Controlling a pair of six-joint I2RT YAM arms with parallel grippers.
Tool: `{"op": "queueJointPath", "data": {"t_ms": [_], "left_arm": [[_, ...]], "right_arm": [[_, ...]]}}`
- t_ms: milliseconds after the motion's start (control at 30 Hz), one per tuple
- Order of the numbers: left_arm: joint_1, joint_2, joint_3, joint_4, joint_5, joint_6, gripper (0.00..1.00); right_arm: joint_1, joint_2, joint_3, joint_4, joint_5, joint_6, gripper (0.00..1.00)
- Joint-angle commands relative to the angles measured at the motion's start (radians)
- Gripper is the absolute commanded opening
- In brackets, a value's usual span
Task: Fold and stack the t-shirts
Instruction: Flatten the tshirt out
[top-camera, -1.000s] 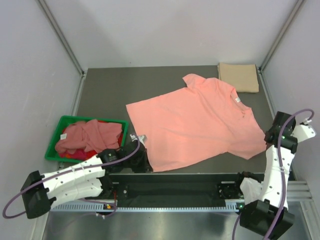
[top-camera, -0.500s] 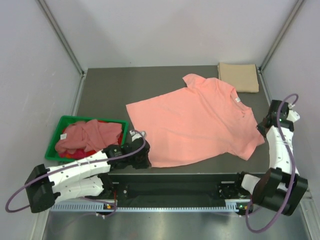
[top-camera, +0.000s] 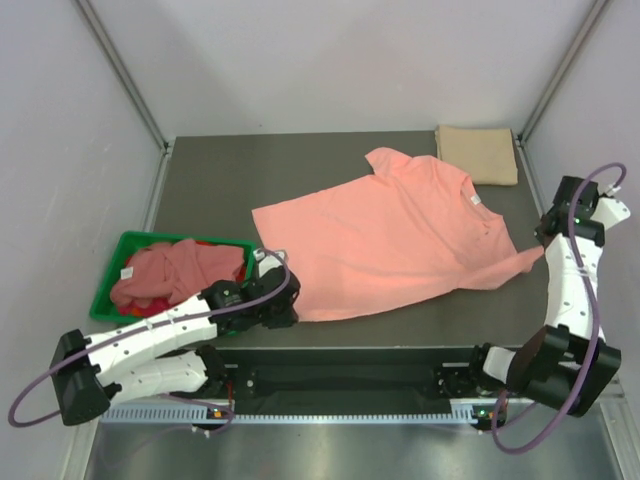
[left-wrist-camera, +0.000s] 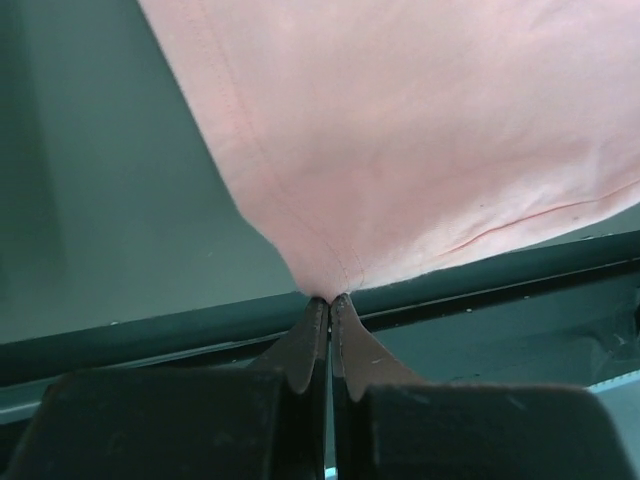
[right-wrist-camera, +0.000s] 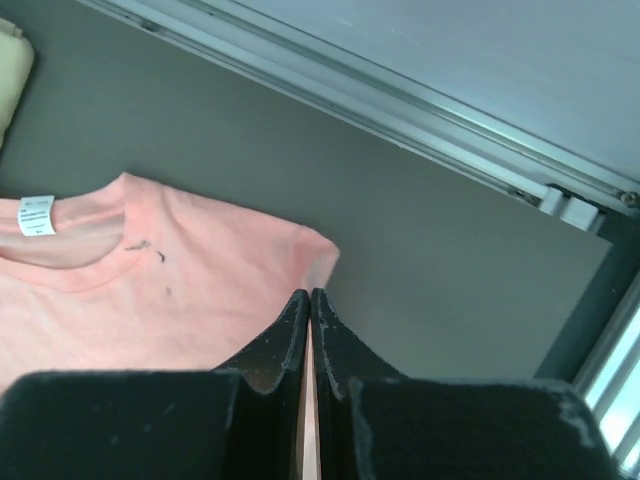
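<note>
The t-shirt lies at a slant with its hem corner near the table's front edge, so the robot's left gripper and right gripper should pick it up and put it down farther back.
A salmon-pink t-shirt lies spread flat across the middle of the dark table, collar toward the back right. My left gripper is shut on its near-left hem corner at the table's front edge; in the left wrist view the cloth fans out from the shut gripper tips. My right gripper is shut on the right sleeve, stretched to a point; the right wrist view shows the gripper pinching the sleeve of the shirt. A folded tan t-shirt rests at the back right corner.
A green bin at the near left holds crumpled pink and red t-shirts. The table's front lip runs just under the left gripper. A metal rail and the enclosure walls border the right side.
The right gripper has moved back and to the right, drawing the sleeve out to a point. The left gripper has shifted slightly back with the hem corner. The shirt's near edge now lies straighter.
</note>
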Motion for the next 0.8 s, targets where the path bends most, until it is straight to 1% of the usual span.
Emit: {"op": "queueJointPath", "data": {"t_ms": [0, 167, 333, 400, 433, 467, 533, 600, 633, 667, 700, 767], "left_arm": [[0.002, -0.024, 0.02, -0.13, -0.03, -0.069, 0.0], [-0.001, -0.032, 0.034, -0.166, -0.01, -0.059, 0.0], [-0.019, -0.061, 0.043, -0.242, -0.045, -0.063, 0.0], [-0.021, -0.072, 0.034, -0.229, -0.026, -0.063, 0.0], [-0.021, -0.092, 0.018, -0.206, -0.009, -0.06, 0.0], [-0.021, -0.101, 0.008, -0.157, 0.035, -0.063, 0.0], [-0.021, -0.126, -0.031, -0.103, 0.073, -0.078, 0.0], [-0.021, -0.115, -0.048, -0.081, 0.077, -0.095, 0.0], [-0.021, -0.103, -0.048, -0.095, 0.067, -0.1, 0.0], [-0.022, -0.091, -0.042, -0.163, 0.047, -0.104, 0.0], [-0.022, -0.062, -0.028, -0.193, 0.001, -0.114, 0.0], [-0.021, -0.055, 0.009, -0.247, -0.034, -0.114, 0.0]], "right_arm": [[-0.016, -0.083, -0.045, -0.052, 0.009, 0.009, 0.0], [-0.053, -0.183, -0.14, -0.087, 0.018, 0.022, 0.0], [-0.09, -0.28, -0.144, -0.144, 0.097, 0.057, 0.0], [-0.09, -0.303, -0.154, -0.139, 0.069, 0.07, 0.0], [-0.092, -0.318, -0.159, -0.136, 0.027, 0.077, 0.0], [-0.092, -0.321, -0.176, -0.13, 0.003, 0.078, 0.0], [-0.09, -0.341, -0.197, -0.101, -0.064, 0.073, 0.0], [-0.089, -0.367, -0.234, -0.075, -0.09, 0.071, 0.0], [-0.089, -0.375, -0.245, -0.067, -0.112, 0.067, 0.0], [-0.089, -0.383, -0.257, -0.062, -0.116, 0.059, 0.0], [-0.09, -0.378, -0.257, -0.068, -0.115, 0.049, 0.0], [-0.09, -0.367, -0.247, -0.09, -0.09, 0.036, 0.0]]}}
